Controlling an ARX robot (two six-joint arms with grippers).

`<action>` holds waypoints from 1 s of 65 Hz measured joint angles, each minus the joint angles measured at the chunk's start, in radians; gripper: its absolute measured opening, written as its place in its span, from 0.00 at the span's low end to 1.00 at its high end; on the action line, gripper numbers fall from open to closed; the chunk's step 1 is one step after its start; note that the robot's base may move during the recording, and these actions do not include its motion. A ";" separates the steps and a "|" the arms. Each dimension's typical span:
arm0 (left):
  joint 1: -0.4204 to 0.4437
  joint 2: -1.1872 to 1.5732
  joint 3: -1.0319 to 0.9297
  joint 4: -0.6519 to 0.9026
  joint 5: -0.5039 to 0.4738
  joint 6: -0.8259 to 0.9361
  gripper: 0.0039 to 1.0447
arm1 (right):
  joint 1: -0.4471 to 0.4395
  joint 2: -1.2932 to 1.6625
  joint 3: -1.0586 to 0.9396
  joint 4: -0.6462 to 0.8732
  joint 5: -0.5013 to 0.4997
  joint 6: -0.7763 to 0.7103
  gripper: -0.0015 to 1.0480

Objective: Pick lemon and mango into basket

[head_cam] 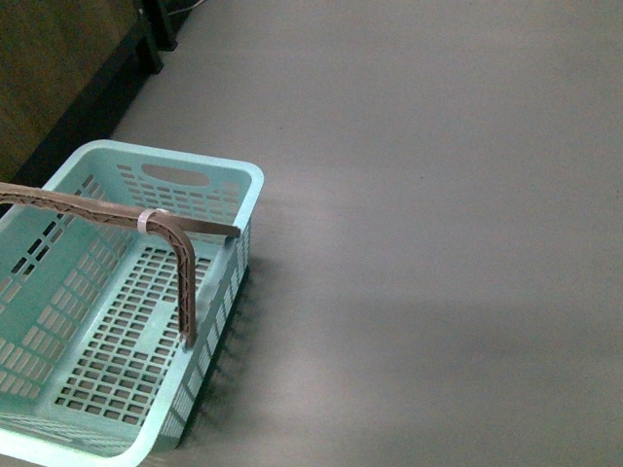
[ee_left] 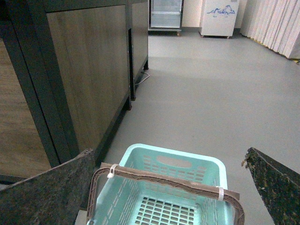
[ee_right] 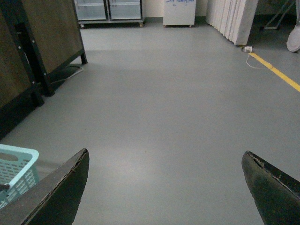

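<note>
I expect the basket [head_cam: 131,311] to hang steadily beneath when I lift, because its brown ribbed handle stands arched by itself and the handle's leg is joined to the basket's rim [head_cam: 188,333].
The light teal basket [head_cam: 243,209] stands on the grey floor at the lower left of the front view, its brown ribbed handle [head_cam: 180,263] arched over it with a white zip tie; nothing lies inside it. In the left wrist view the basket [ee_left: 213,164] sits below and between the spread fingers of my left gripper [ee_left: 168,153], which is open and holds nothing. My right gripper [ee_right: 165,152] is open over bare floor, with a corner of the basket [ee_right: 21,161] off to one side. The lemon and the mango are out of view. Neither arm shows in the front view.
A dark wooden cabinet [ee_left: 89,70] on black legs stands close beside the basket. A white appliance [ee_left: 219,16] and glass-door cabinets [ee_right: 108,9] line the far wall, with curtains [ee_left: 276,23] nearby. A yellow floor line [ee_right: 276,71] and a cable run off to one side.
</note>
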 joint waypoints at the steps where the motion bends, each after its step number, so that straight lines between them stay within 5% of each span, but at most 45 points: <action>1: 0.000 0.000 0.000 0.000 0.000 0.000 0.94 | 0.000 0.000 0.000 0.000 0.000 0.000 0.92; 14: 0.003 0.008 0.004 -0.015 0.006 -0.008 0.94 | 0.000 0.000 0.000 0.000 0.000 0.000 0.92; 19: 0.046 0.203 0.140 -0.348 0.166 -0.236 0.94 | 0.000 0.000 0.000 0.000 0.000 0.000 0.92; 27: 0.092 0.305 0.199 -0.378 0.267 -0.494 0.94 | 0.000 0.000 0.000 0.000 0.000 0.000 0.92; 40: 0.193 0.600 0.237 -0.187 0.319 -0.805 0.94 | 0.000 0.000 0.000 0.000 0.000 0.000 0.92; 65: 0.167 1.445 0.334 0.412 0.193 -1.022 0.94 | 0.000 0.000 0.000 0.000 0.000 0.000 0.92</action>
